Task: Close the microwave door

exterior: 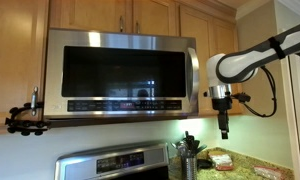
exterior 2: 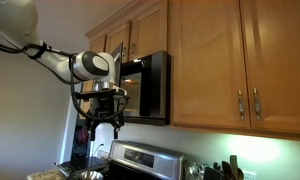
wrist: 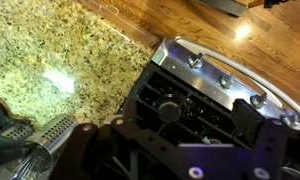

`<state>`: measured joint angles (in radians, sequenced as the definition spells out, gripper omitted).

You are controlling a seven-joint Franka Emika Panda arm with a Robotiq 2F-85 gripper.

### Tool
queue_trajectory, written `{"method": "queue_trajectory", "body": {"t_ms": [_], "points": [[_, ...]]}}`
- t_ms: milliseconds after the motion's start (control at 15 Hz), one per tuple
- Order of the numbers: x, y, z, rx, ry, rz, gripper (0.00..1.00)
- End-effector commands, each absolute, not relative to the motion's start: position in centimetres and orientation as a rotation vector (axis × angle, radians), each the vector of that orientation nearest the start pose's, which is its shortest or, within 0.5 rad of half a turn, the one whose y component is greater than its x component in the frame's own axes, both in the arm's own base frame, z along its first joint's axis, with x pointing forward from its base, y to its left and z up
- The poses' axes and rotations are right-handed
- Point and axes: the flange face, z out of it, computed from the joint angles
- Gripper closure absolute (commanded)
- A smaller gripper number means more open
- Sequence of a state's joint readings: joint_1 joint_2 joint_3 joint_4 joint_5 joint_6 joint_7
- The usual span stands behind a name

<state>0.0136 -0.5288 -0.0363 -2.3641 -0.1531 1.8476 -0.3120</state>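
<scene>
The steel handle (exterior: 193, 75) sticks out over the wooden cabinet, so I expect the microwave door (exterior: 125, 72) to swing a short way inward when I push it.
The stainless steel microwave (exterior: 120, 70) hangs under light wooden cabinets and also shows from the side in an exterior view (exterior 2: 155, 88). The microwave door (exterior: 110, 68) has a dark window and a vertical steel handle (exterior: 192, 75) at its edge. The door stands partly open, its handle edge away from the unit's front. My gripper (exterior: 223, 128) points down, beside and just below the handle edge, touching nothing. In the side-on exterior view (exterior 2: 108, 122) its fingers are spread. In the wrist view the gripper (wrist: 175, 132) is open and empty above the stove.
A steel stove (exterior: 115, 162) stands below the microwave and also shows in the wrist view (wrist: 215, 75). A utensil holder (exterior: 188, 155) stands on the granite counter (wrist: 60, 60). A black clamp mount (exterior: 25, 118) sticks out at the microwave's far side. Wooden floor (wrist: 180, 20) lies beyond.
</scene>
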Motion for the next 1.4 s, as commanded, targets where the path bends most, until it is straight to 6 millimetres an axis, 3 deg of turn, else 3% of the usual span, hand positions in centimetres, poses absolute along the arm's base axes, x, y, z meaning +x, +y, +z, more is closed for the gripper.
{"method": "queue_trajectory", "body": {"t_ms": [0, 333, 667, 800, 1333], "points": [[38.1, 0.4, 53.7, -3.168, -0.627, -0.023, 0.28], [38.5, 2.6, 55.6, -3.121, -0.670, -0.162, 0.62], [39.0, 3.0, 57.6, -3.126, -0.761, -0.316, 0.95], [39.3, 2.8, 57.9, -3.125, -0.780, -0.371, 1.00], [41.3, 0.3, 59.7, -3.051, -0.710, -0.752, 0.98]]}}
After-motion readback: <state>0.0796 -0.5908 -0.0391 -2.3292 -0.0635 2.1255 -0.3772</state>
